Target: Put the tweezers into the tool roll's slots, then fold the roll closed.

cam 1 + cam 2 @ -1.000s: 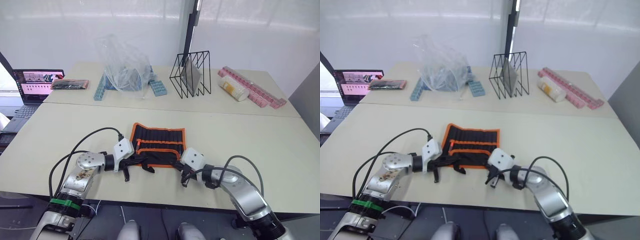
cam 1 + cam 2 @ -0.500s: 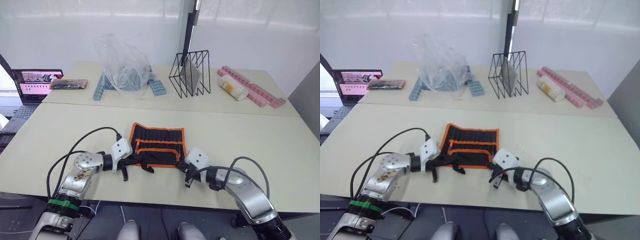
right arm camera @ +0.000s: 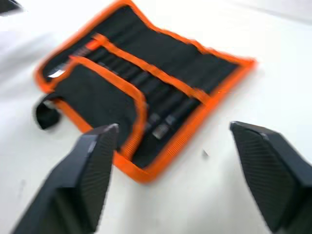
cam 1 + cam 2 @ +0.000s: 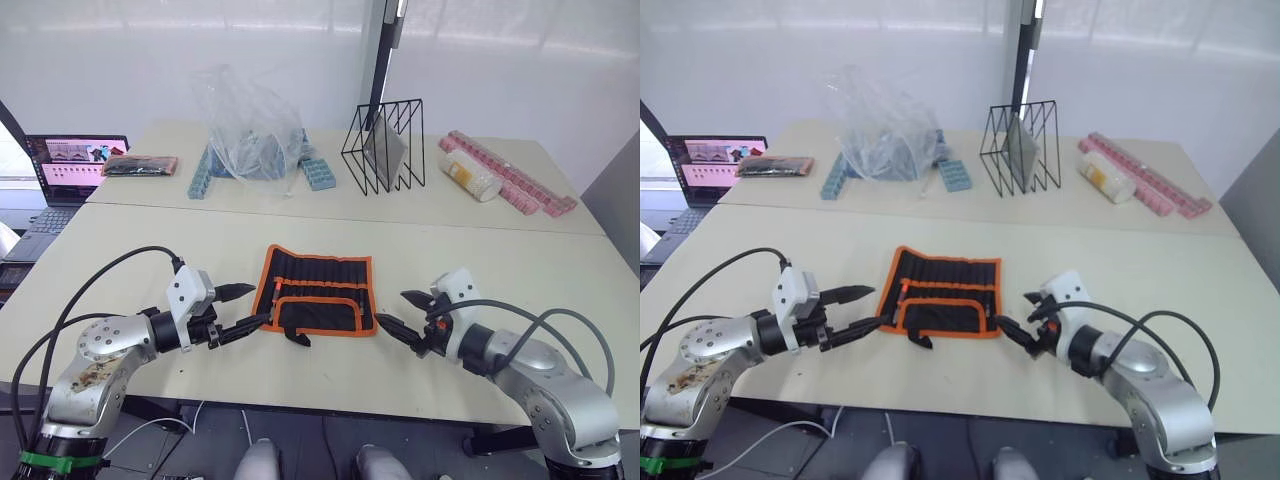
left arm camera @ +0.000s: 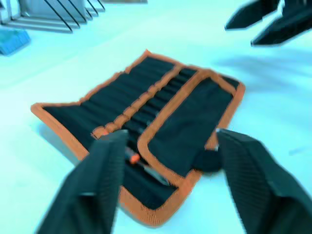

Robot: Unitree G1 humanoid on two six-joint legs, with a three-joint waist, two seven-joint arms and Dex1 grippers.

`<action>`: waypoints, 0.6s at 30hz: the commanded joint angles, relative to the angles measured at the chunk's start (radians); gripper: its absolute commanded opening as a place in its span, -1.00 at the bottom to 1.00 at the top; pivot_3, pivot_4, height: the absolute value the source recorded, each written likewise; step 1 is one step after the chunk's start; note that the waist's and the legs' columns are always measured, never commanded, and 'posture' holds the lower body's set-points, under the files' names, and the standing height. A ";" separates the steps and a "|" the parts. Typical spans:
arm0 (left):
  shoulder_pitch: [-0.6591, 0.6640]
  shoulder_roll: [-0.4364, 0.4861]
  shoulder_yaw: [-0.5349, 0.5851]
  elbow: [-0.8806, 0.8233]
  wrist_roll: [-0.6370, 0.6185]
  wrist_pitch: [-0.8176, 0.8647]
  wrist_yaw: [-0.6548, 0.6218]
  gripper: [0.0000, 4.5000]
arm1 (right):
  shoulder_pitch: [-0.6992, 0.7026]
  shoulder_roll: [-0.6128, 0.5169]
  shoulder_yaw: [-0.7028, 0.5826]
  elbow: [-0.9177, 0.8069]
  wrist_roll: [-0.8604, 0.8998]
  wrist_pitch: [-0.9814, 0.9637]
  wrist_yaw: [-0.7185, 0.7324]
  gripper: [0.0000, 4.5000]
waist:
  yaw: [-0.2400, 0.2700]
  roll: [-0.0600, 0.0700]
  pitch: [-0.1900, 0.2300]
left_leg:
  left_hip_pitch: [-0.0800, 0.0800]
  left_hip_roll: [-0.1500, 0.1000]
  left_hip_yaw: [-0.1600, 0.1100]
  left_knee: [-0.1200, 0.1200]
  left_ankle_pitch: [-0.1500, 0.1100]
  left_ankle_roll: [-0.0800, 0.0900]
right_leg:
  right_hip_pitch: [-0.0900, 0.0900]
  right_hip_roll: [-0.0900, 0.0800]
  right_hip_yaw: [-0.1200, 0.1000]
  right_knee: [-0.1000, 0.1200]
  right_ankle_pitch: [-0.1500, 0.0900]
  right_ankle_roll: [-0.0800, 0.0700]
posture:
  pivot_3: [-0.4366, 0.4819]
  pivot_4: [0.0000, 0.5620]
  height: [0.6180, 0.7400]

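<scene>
The tool roll's orange side edge (image 4: 371, 293) is parallel to the slots (image 4: 325, 291), so that side of the tool roll will bend lengthwise and lie flat when the robot folds it over.
The tool roll (image 4: 318, 298), black with orange trim, lies flat on the near table with its near flap folded up over its lower half. Its strap (image 4: 297, 337) curls off the near edge. The slots (image 4: 322, 270) run across the exposed upper face. The tweezers (image 3: 161, 127) show as slim dark shapes tucked into the slots, mostly covered by fabric. My left gripper (image 4: 245, 308) hovers open just left of the roll's near left corner, holding nothing. My right gripper (image 4: 402, 313) is open just right of the near right corner, also holding nothing.
On the far table stand a black wire rack (image 4: 382, 147), a crumpled clear plastic bag (image 4: 248, 130), blue blocks (image 4: 318, 175), a pink pill strip (image 4: 512, 182) and a pink-edged pouch (image 4: 140, 166). A laptop (image 4: 68, 167) sits at the far left.
Both grippers went from shut to open. They have drawn back outward from the roll's near edge, the left one leftward and the right one rightward. The roll stays put.
</scene>
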 commanded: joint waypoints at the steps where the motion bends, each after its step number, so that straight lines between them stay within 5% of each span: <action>1: 0.060 -0.006 0.057 -0.075 -0.029 0.011 0.046 0.97 | -0.003 0.026 -0.037 0.036 0.039 0.068 -0.047 0.73 | -0.005 0.000 0.000 | 0.000 0.000 0.000 0.000 0.000 0.000 | 0.000 0.000 0.000 0.000 0.000 0.000 | -0.05 -0.47 0.48; 18: 0.231 -0.001 0.122 -0.177 -0.009 -0.020 0.117 0.99 | -0.354 0.245 -0.035 0.468 0.200 0.299 -0.080 0.73 | -0.032 0.000 0.000 | 0.001 0.001 0.001 -0.003 0.001 0.000 | -0.001 0.001 0.001 -0.001 0.000 0.000 | -0.05 -0.47 0.48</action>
